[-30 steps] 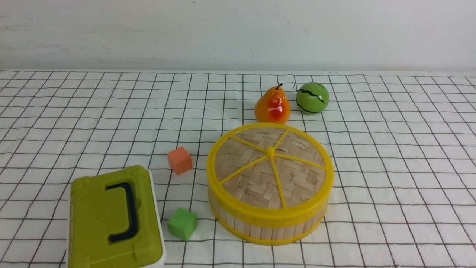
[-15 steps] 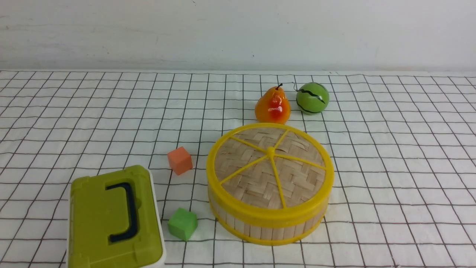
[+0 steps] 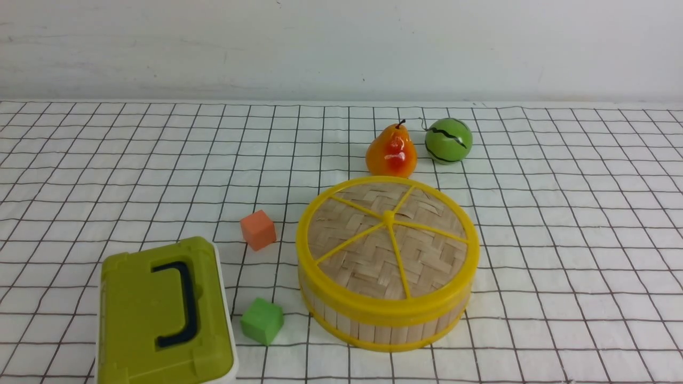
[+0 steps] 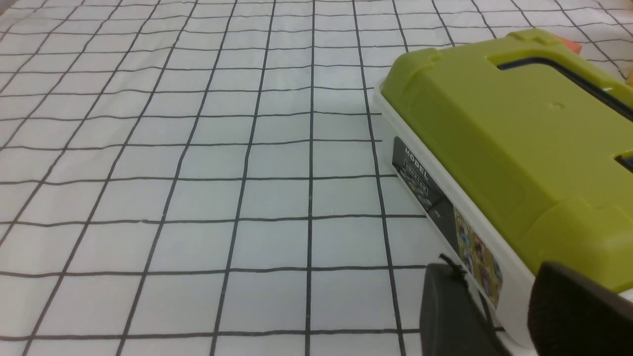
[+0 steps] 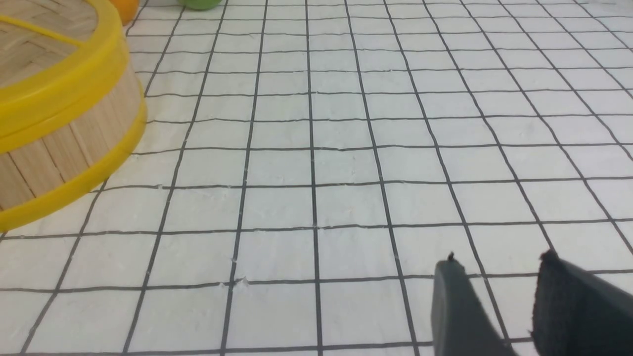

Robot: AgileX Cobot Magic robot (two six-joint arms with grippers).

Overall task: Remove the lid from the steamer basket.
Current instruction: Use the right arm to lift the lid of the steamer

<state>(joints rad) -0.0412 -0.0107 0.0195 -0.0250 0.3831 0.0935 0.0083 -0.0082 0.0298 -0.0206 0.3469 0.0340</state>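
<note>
My gripper will lift the lid (image 3: 388, 238) free and leave the basket where it is, because a seam (image 3: 391, 312) runs under the lid's yellow rim.
The lid (image 3: 387, 234), a woven bamboo disc with a yellow rim, yellow spokes and a centre knob, sits flat on the steamer basket (image 3: 373, 330) right of the table's middle. No gripper shows in the front view. In the right wrist view my right gripper (image 5: 499, 261) hangs open over bare cloth with nothing between its fingers. The basket's slat wall (image 5: 64, 143) and the lid's rim (image 5: 59, 84) lie well off to one side of it. My left gripper (image 4: 494, 269) is open too, close beside the olive-green box (image 4: 494, 128), holding nothing.
The olive-green box (image 3: 160, 314) with a dark handle stands at the front left. An orange cube (image 3: 257, 229) and a green cube (image 3: 261, 321) lie between it and the basket. A pear (image 3: 391, 152) and a green melon (image 3: 448, 140) sit just behind the basket.
</note>
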